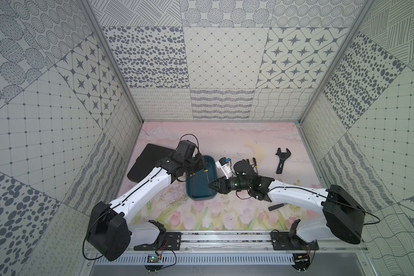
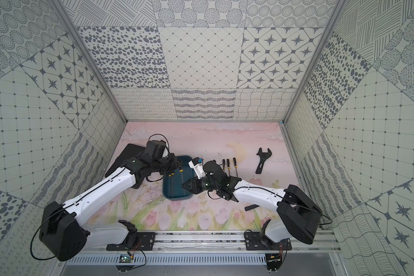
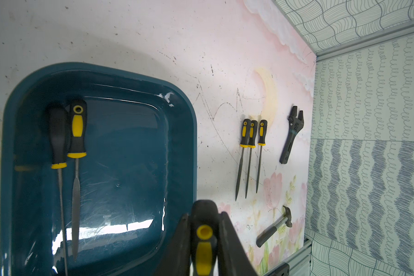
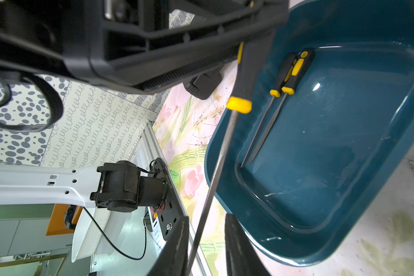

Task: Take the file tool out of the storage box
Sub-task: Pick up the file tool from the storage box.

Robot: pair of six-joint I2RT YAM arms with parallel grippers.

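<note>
My right gripper should take the blade (image 4: 210, 195) and lay it at the row of files (image 2: 229, 164), because my left gripper is holding the file tool's handle far from there.
The storage box (image 3: 182, 107) is a dark teal tub, seen in both top views (image 1: 201, 197) between my two arms. My left gripper (image 3: 204, 215) is shut on the black-and-yellow handle of a file tool (image 3: 203, 248), held above the box's edge. In the right wrist view that file's grey blade (image 4: 215, 172) runs down between the fingers of my right gripper (image 4: 206, 217). Its jaws stand apart, the blade close to one finger. Two more files (image 3: 77, 133) lie side by side inside the box.
Three files (image 3: 251, 136) lie in a row on the table beyond the box. A black wrench (image 1: 282, 160) lies further right and a hammer (image 3: 273, 227) nearer the front rail. A flat black case (image 1: 146, 165) lies left of the box.
</note>
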